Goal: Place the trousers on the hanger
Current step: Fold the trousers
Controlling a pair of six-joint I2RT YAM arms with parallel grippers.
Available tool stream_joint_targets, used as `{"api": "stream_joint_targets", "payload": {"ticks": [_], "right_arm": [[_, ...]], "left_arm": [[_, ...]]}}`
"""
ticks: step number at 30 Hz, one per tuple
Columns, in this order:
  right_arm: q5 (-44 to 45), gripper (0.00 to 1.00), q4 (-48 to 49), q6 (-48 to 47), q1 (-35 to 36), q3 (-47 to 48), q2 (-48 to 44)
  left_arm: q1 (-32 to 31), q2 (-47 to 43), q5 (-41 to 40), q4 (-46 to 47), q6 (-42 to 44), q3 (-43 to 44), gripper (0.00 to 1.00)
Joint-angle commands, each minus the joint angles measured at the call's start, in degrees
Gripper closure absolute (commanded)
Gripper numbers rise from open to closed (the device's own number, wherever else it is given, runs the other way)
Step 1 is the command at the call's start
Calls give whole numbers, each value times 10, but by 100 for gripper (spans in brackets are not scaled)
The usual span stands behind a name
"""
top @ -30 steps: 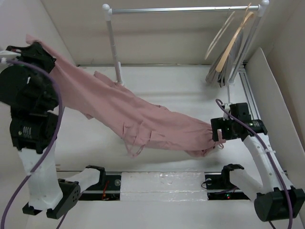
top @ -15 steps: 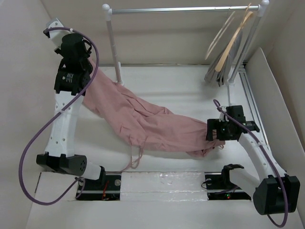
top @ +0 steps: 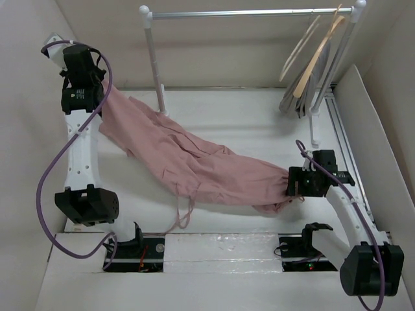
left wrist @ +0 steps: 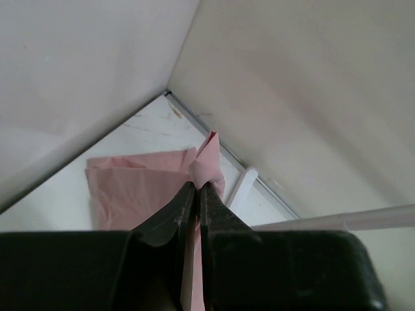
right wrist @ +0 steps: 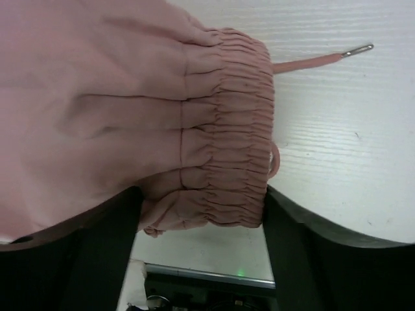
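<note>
The trousers lie at a slant, with their leg end farther back than the waistband. I should put the leg end down with my left gripper and pull it toward the front [top: 111, 173].
The dusty-pink trousers [top: 194, 162] stretch slantwise across the table from back left to front right. My left gripper [top: 101, 94] is raised at the back left corner, shut on a fold of the leg end [left wrist: 206, 162]. My right gripper [top: 293, 184] is low at the waist end. In the right wrist view its fingers [right wrist: 292, 223] stand wide on either side of the gathered waistband [right wrist: 227, 129], touching its edges without squeezing it. A drawstring [right wrist: 311, 61] lies on the table beside it. The pale cream hanger [top: 288, 58] hangs on the rail at the back right, away from both grippers.
A metal rail [top: 253, 11] on white posts [top: 155, 65] spans the back. A tan wooden hanger [top: 318, 55] and a grey garment [top: 295, 103] hang at its right end. White walls close in on both sides. More drawstrings [top: 181, 214] trail near the front edge.
My left arm has swung away from the camera to the back left corner with the leg end. The trousers now sag lower. My right fingers have narrowed around the waistband.
</note>
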Motion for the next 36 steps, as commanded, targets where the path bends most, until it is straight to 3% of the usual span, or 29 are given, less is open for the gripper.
{"api": "stream_joint_targets", "payload": {"ticks": [1,3,4,6,12,18,24,28,33,34,35,36], "right_arm": [[-49,26,35,-10,-4,7,-15],[-62,60,15,-31,-10,14,-17],[-64,88,4,-35,-10,20,-20],[-56,100,-49,-47,-4,59,-39],[37,100,-220,-92,77,243,-81],[138,100,-229,-121,105,372,-48],[162,100,-114,-152,71,399,52],[68,100,-35,-148,-10,387,132],[29,100,56,-99,-69,383,233],[18,100,70,-76,-74,382,242],[10,99,98,-63,-81,379,250],[-1,79,106,-56,-81,377,270]], "left_arm": [[-2,-36,19,19,-16,-14,100],[-2,-43,14,13,-16,-18,100],[-2,-50,14,2,-17,-18,100],[-2,-67,6,-7,-17,-23,100],[-2,-171,-64,-44,9,-6,100],[-2,-176,-108,-64,28,40,100],[-2,-38,-102,-43,53,106,100],[-2,122,-81,-31,54,167,100],[5,274,-3,-17,-16,244,100],[5,286,40,-11,-19,243,97],[5,297,61,-4,-18,238,71],[5,311,82,0,-15,219,57]]}}
